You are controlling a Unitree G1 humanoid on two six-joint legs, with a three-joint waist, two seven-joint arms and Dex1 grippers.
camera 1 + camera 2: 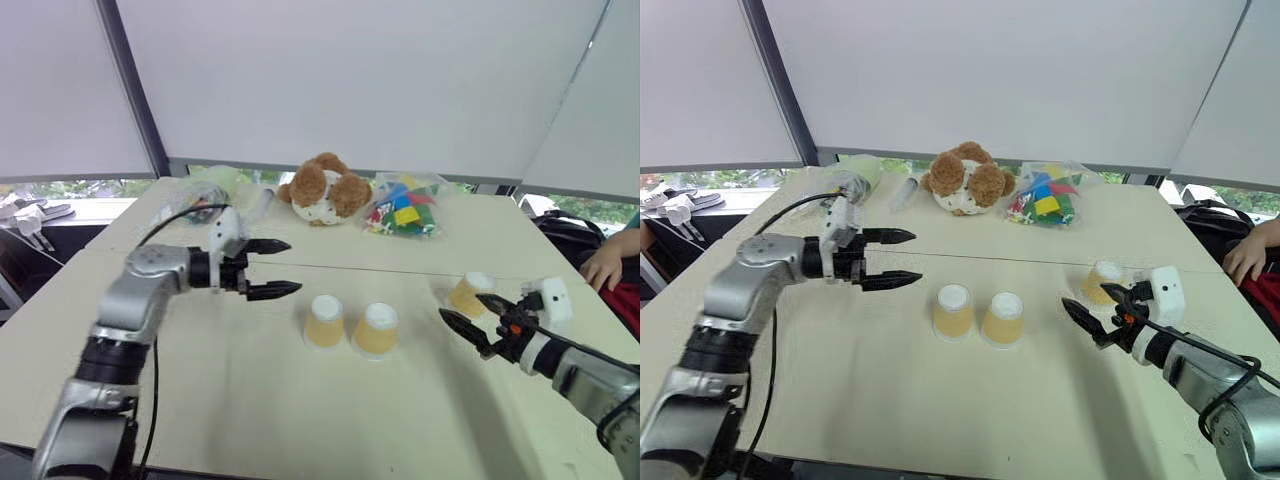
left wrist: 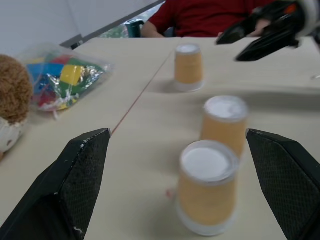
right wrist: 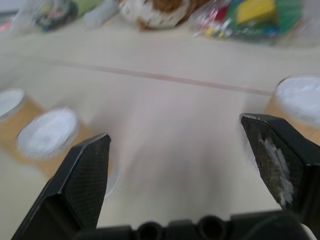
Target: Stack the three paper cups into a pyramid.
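Next, I turn my right gripper, grip the third cup [image 1: 466, 296] and put it across the pair's tops, because the cup stands on the far side of the pair from my left gripper.
Two of the paper cups [image 1: 324, 321] [image 1: 377, 329] stand upside down, side by side, in the middle of the table [image 1: 250, 400]. The third cup [image 1: 469, 294] stands upside down further right, apart from them. My left gripper [image 1: 292, 267] hovers open and empty to the left of the pair, pointing toward them. To the right, my right gripper [image 1: 460, 306] is open and empty, its fingertips just in front of the third cup. In the left wrist view all three cups [image 2: 207, 187] [image 2: 225, 122] [image 2: 188, 65] line up, with the right gripper [image 2: 228, 50] beyond them.
A brown teddy bear [image 1: 322, 190] and a clear bag of coloured blocks [image 1: 403, 210] lie at the back of the table. Plastic-wrapped items [image 1: 200, 195] sit at the back left. A person's hand [image 1: 605, 262] rests at the right edge.
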